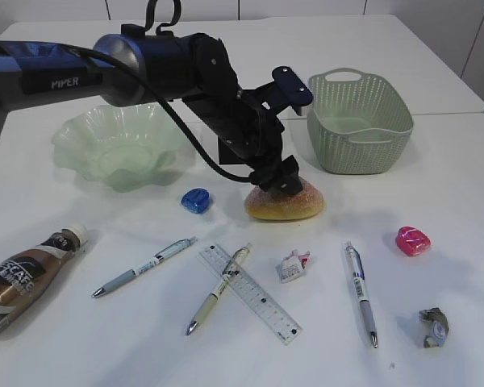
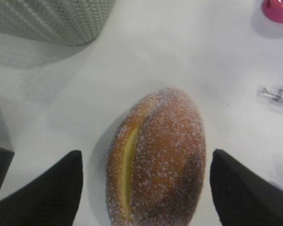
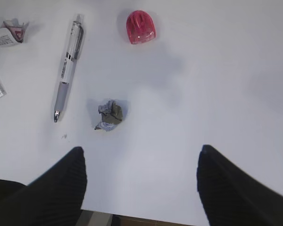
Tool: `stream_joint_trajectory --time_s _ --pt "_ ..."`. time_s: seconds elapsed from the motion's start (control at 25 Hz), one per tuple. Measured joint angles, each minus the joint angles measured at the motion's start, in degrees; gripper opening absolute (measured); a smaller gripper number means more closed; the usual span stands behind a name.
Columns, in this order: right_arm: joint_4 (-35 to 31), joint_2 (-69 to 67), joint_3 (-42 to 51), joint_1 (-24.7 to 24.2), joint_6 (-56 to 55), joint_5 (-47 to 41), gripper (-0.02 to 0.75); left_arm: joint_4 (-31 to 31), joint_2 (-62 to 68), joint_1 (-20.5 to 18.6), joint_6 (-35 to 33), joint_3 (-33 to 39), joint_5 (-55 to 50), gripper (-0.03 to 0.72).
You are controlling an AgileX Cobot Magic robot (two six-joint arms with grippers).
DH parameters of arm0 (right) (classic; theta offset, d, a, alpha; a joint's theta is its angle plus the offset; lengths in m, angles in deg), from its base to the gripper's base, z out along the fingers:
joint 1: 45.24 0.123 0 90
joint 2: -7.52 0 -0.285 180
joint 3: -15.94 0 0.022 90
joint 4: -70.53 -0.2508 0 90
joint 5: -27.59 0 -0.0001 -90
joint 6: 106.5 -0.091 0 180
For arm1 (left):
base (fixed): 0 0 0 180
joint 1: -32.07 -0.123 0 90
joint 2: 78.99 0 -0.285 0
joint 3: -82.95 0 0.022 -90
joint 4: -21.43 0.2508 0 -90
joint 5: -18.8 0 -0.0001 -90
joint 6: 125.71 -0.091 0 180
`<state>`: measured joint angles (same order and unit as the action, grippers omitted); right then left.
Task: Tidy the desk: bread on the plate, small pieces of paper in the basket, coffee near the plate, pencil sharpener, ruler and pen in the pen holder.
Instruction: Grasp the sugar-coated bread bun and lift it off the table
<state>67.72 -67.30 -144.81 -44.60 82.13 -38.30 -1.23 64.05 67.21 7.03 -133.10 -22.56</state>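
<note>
I expect the bread [image 1: 285,203] to squeeze inward when I lift it and then spring back on the plate, because a yellow split [image 2: 129,162] runs along its plump crust.
The sugared bread roll [image 1: 284,203] lies on the white table in front of the green basket [image 1: 359,121]. My left gripper [image 1: 278,179] is open and hangs over the bread; in the left wrist view its fingers [image 2: 144,186] stand on either side of the bread [image 2: 155,155] with gaps showing. The green glass plate [image 1: 121,145] is at the back left. The coffee bottle [image 1: 24,278] lies at the front left. My right gripper [image 3: 141,183] is open and empty above the table's front edge, short of a crumpled paper [image 3: 109,114].
A blue sharpener [image 1: 196,200], a pink sharpener [image 1: 412,240], three pens [image 1: 145,266] [image 1: 218,289] [image 1: 360,292], a ruler [image 1: 250,292] and paper scraps [image 1: 293,264] [image 1: 434,326] lie about. A dark box [image 1: 226,149], possibly the pen holder, is mostly hidden behind the arm.
</note>
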Motion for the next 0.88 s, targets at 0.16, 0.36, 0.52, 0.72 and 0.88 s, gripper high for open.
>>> stream_joint_trajectory --time_s 0.16,0.36,0.52,0.72,0.88 --pt "0.0 0.0 0.0 0.0 0.0 1.0 0.566 0.0 0.1 0.0 0.0 0.0 0.9 0.594" --pt "0.1 0.0 0.0 0.0 0.0 1.9 0.566 -0.3 1.5 0.0 0.0 0.0 0.9 0.594" --pt "0.1 0.0 0.0 0.0 0.0 1.9 0.566 -2.4 2.2 0.0 0.0 0.0 0.9 0.594" --pt "0.1 0.0 0.0 0.0 0.0 1.9 0.566 -2.9 3.4 0.0 0.0 -0.3 1.7 0.594" --pt "0.1 0.0 0.0 0.0 0.0 1.9 0.566 -2.9 3.8 0.0 0.0 -0.3 1.8 0.582"
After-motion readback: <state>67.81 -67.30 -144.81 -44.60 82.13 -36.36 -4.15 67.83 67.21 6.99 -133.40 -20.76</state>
